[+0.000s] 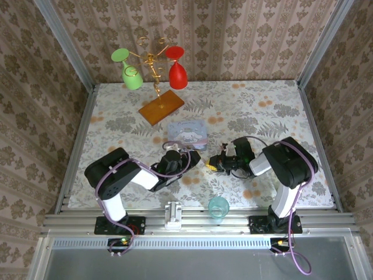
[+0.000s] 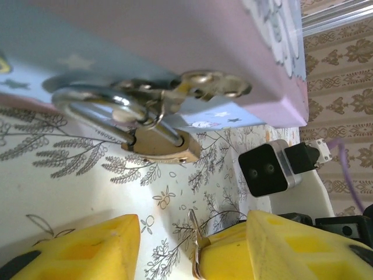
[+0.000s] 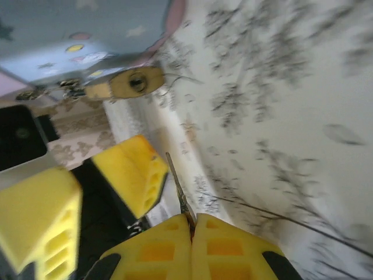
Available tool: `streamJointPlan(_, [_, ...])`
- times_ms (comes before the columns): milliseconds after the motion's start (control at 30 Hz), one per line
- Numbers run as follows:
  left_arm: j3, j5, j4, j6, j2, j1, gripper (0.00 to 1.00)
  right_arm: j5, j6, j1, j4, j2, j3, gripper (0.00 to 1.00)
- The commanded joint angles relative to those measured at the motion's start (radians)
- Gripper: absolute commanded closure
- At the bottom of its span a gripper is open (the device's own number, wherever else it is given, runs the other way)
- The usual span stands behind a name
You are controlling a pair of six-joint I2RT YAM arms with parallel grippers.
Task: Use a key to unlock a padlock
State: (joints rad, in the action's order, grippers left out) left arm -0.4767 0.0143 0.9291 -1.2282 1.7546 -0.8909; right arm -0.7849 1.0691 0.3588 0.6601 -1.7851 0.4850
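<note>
The key (image 2: 196, 227) in my right gripper is just below the open fingers of my left gripper. Next, my right gripper moves back before my left gripper clamps the padlock (image 2: 163, 147).
The brass padlock (image 2: 160, 146) hangs by its silvery shackle (image 2: 87, 108) from the latch of the pastel tin box (image 1: 187, 134). In the right wrist view its underside with the keyhole (image 3: 137, 83) faces me. My right gripper (image 3: 192, 220) is shut on the thin key (image 3: 178, 186), whose blade points toward the padlock but stays well short of it. My left gripper (image 2: 192, 224) is open, both yellow fingers just above the key (image 2: 198, 236) and the right fingertips, a little below the padlock. From above, both grippers (image 1: 197, 158) (image 1: 214, 165) meet just in front of the tin.
A gold wire stand on a wooden base (image 1: 161, 107) holds a green glass (image 1: 132, 74) and a red glass (image 1: 178, 73) at the back. A teal cup (image 1: 219, 207) stands at the near edge. The right wrist camera (image 2: 268, 169) sits close beside my left fingers.
</note>
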Motion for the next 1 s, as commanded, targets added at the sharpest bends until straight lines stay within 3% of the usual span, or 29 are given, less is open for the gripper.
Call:
streamJointPlan(0, [-0.039, -0.079, -0.236, 0.183, -0.048, 0.02, 0.43, 0.133, -0.289, -0.008, -0.45, 0.088, 0.071, 1.0])
streamJointPlan(133, [-0.156, -0.157, -0.476, 0.354, -0.053, 0.009, 0.38, 0.17, -0.359, -0.01, -0.558, 0.139, 0.104, 1.0])
streamJointPlan(333, [-0.16, -0.142, -0.393, 0.367, 0.026, 0.054, 0.37, 0.188, -0.38, -0.012, -0.578, 0.162, 0.11, 1.0])
streamJointPlan(467, [-0.251, -0.136, -0.453, 0.427, 0.063, 0.047, 0.36, 0.196, -0.387, -0.018, -0.59, 0.177, 0.114, 1.0])
streamJointPlan(633, [-0.229, -0.128, -0.365, 0.395, 0.1, 0.048, 0.37, 0.199, -0.388, -0.027, -0.594, 0.202, 0.104, 1.0])
streamJointPlan(733, [-0.231, -0.138, -0.347, 0.4, 0.12, 0.04, 0.41, 0.204, -0.388, -0.03, -0.59, 0.21, 0.095, 1.0])
streamJointPlan(967, [-0.252, -0.187, -0.379, 0.411, 0.121, 0.011, 0.62, 0.199, -0.377, -0.032, -0.569, 0.21, 0.077, 1.0])
